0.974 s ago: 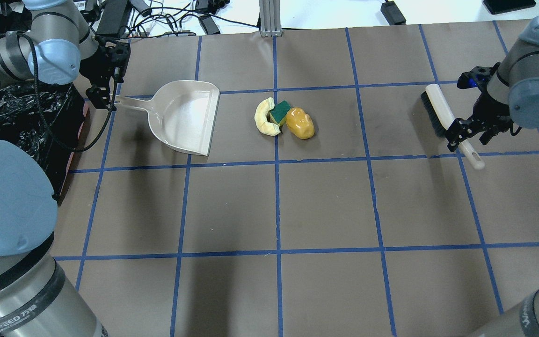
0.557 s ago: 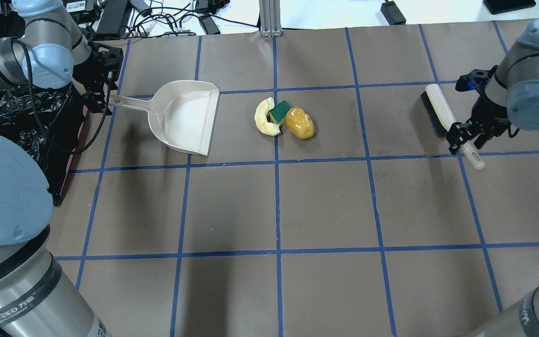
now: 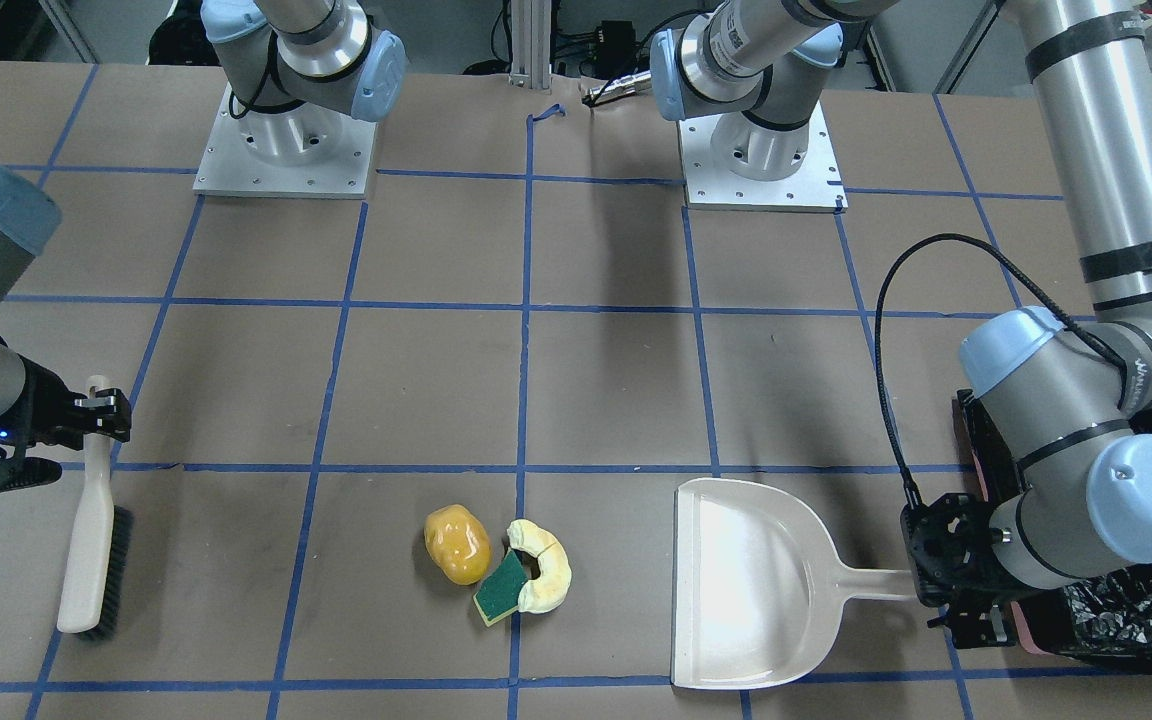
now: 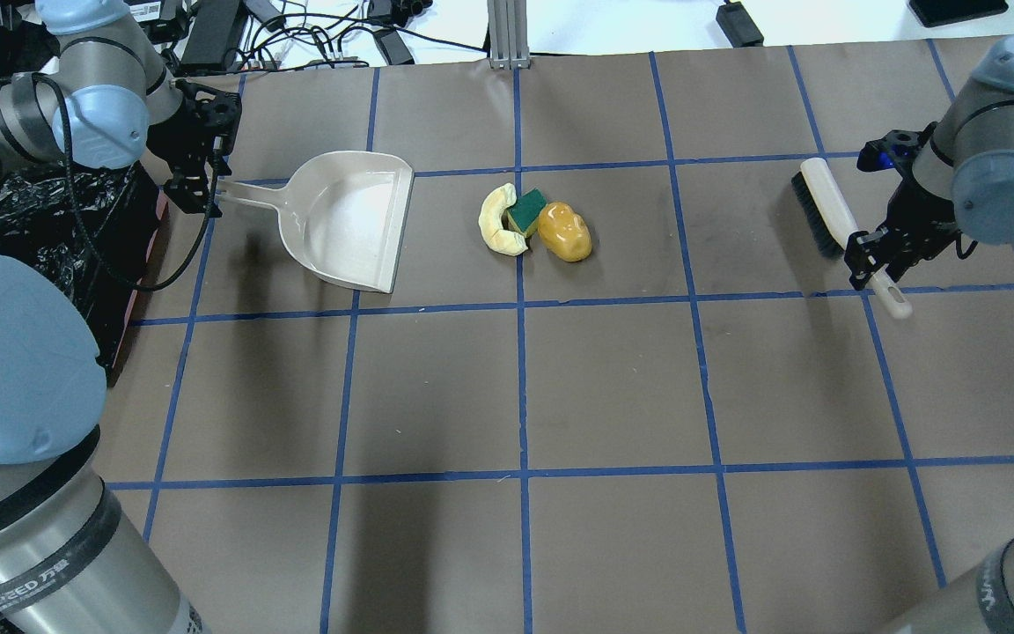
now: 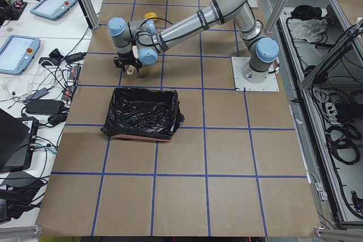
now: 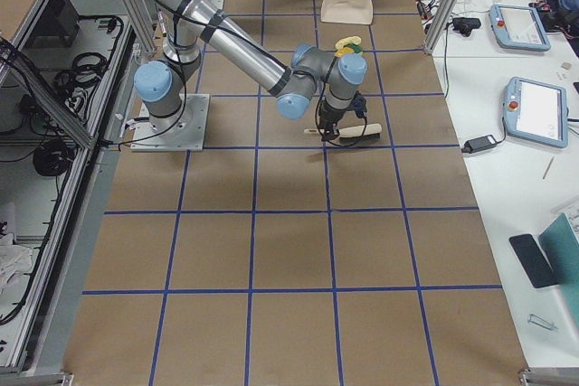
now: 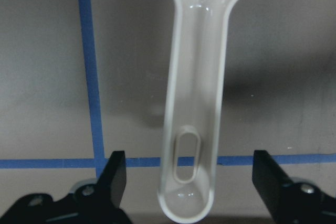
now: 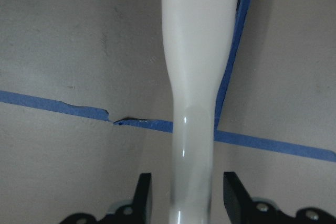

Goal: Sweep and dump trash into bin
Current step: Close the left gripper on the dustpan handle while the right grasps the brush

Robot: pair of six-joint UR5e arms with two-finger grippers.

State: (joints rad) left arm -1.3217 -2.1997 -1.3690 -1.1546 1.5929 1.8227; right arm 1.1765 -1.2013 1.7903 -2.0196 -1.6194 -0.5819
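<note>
The dustpan's raised rim (image 3: 825, 539) bends around the dustpan's wide bottom (image 3: 742, 590), so the dustpan will keep all the trash together while I carry it to the bin.
The trash lies together mid-table: a yellow-orange potato-like lump (image 4: 565, 232), a cream croissant-shaped curve (image 4: 495, 220) and a green-and-yellow sponge (image 4: 526, 211) between them. A cream dustpan (image 4: 349, 220) lies to their left, its mouth facing them. My left gripper (image 4: 194, 195) is open, with a finger on each side of the end of the dustpan handle (image 7: 197, 103), clear of it. My right gripper (image 4: 872, 260) straddles the handle of the brush (image 4: 828, 211). Its fingers (image 8: 143, 192) stand close beside the handle with thin gaps. The bin (image 4: 49, 220), lined with a black bag, stands at the far left.
Brown paper with a blue tape grid covers the table. Cables and power bricks (image 4: 313, 35) lie beyond the far edge. A metal post (image 4: 507, 35) stands at the back centre. The two arm bases (image 3: 281, 150) sit on the robot side of the table.
My left gripper came down a little at the end of the dustpan handle. My right gripper's fingers have narrowed around the brush handle.
</note>
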